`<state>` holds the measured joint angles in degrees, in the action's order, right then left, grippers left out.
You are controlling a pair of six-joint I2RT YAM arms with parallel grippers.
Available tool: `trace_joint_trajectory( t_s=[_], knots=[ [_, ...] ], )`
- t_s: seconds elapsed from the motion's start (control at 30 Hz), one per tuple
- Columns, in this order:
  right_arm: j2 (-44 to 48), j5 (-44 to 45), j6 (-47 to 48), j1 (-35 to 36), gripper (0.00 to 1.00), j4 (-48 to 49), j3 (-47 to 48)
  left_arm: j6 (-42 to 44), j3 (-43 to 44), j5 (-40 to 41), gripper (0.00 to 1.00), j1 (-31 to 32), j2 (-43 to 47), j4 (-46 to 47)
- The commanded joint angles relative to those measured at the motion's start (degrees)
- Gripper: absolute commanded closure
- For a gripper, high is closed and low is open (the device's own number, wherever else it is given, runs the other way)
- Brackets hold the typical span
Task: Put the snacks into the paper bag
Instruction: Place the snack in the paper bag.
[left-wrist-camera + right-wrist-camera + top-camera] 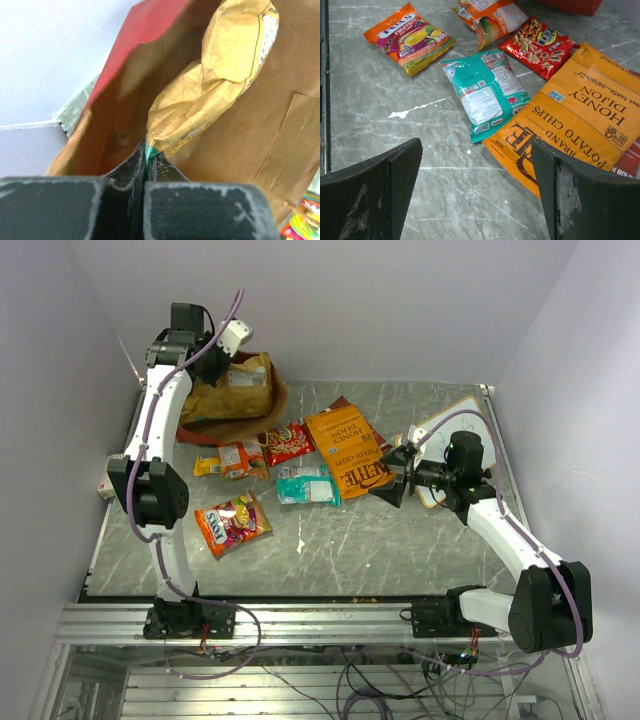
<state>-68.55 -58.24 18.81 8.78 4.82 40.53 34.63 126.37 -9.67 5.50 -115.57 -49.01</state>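
The paper bag leans toward the robot and its opening faces the robot, so the left gripper should move the big brown-gold packet outward until the bag is upright, and only then open.
The red paper bag lies at the back left with its brown inside facing me. My left gripper is shut on a corner of the big brown-gold packet, which hangs inside the bag's mouth. The left wrist view shows the jaws pinched on it. My right gripper is open and empty, hovering at the near edge of the big orange chips bag. The teal, red, orange-yellow and multicolour packets lie flat on the table.
A white board with an orange edge lies at the back right, under my right arm. The grey table ends in a metal rail at the near edge. White walls close in on three sides.
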Motion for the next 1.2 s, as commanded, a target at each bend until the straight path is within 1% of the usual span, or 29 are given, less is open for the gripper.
trace_joint_trajectory(
  t_s=[0.0,0.13,0.27,0.33,0.53,0.63,0.73,0.83,0.93,1.17],
  knots=[
    [0.81,-1.34,-0.41,-0.36,0.09,0.62,1.26,2.6,1.22,-3.6,0.93,-0.31,0.23,-5.09],
    [0.81,-1.4,-0.36,-0.34,0.09,0.61,1.23,2.26,0.3,-2.2,0.93,-0.31,1.58,-4.35],
    [0.86,-1.31,-0.19,-0.37,0.09,0.56,1.21,-0.25,-2.76,0.88,0.93,-0.31,3.95,1.96],
    [0.87,-1.27,-0.03,-0.34,0.09,0.55,1.21,-2.73,-3.83,3.25,0.93,-0.31,4.65,5.11],
    [0.64,-0.92,0.3,-0.37,0.09,0.38,1.2,-12.19,-3.74,6.86,0.93,-0.22,4.94,11.07],
    [0.56,-0.92,0.42,-0.34,0.09,0.28,1.18,-14.05,-3.83,8.49,0.93,-0.31,4.89,13.86],
    [0.4,-0.74,0.74,-0.34,0.09,0.08,1.28,-13.68,-5.88,8.86,0.93,-0.29,5.47,17.67],
    [0.17,-0.61,1.09,-0.38,0.09,-0.2,1.37,-11.78,-8.71,7.55,0.93,-0.31,6.08,21.48],
    [-0.2,-0.41,1.32,-0.42,0.09,-0.34,1.31,-9.82,-10.93,8.46,0.93,-0.27,5.96,25.67],
    [-1.25,0.11,1.69,-0.37,0.09,-0.47,1.38,-7.58,-10.22,11.9,0.93,-0.31,3.45,31.36]
  ],
)
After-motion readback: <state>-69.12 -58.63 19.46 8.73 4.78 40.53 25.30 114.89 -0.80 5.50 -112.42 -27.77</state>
